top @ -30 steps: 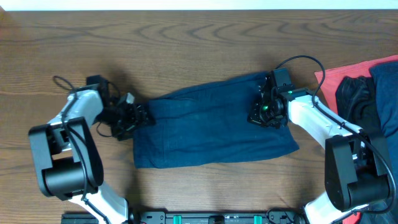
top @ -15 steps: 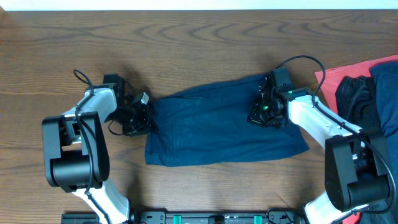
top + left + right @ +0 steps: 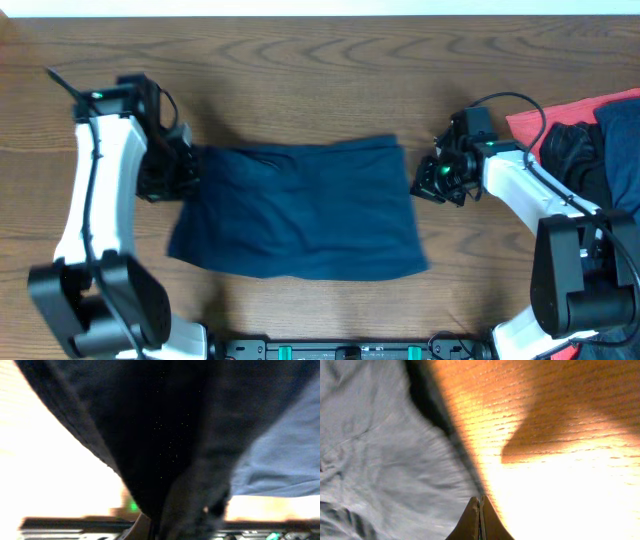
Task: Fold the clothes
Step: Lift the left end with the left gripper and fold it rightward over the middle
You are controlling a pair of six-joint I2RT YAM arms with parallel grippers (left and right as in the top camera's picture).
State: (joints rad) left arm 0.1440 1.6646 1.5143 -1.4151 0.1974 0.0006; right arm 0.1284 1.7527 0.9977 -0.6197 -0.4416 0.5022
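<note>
My right gripper is closed on wood [image 3: 492,487] next to the shorts' edge, so it should move in onto that edge [image 3: 408,205] while my left gripper folds its own bunched edge over.
The clothes [image 3: 300,215], dark navy shorts, lie spread across the middle of the wooden table. My left gripper [image 3: 180,172] is at their left edge, shut on a bunch of the fabric. In the left wrist view the dark cloth [image 3: 165,425] hangs over almost the whole frame and hides the fingers. My right gripper [image 3: 432,182] sits just off the shorts' right edge, shut. In the right wrist view its fingertips [image 3: 480,500] are pressed together just above the table at the cloth's edge, with nothing between them and the blue fabric [image 3: 385,460] close to their left.
A red cloth [image 3: 560,120] lies at the far right with a shiny black garment [image 3: 570,155] and another blue piece [image 3: 620,150] on it, close behind my right arm. The arms' base rail [image 3: 320,350] runs along the front edge.
My left gripper shut on the shorts' left edge and pulled left, dragging them leftward. Their right end slid out from under the right gripper, which shifted slightly right and stays shut.
</note>
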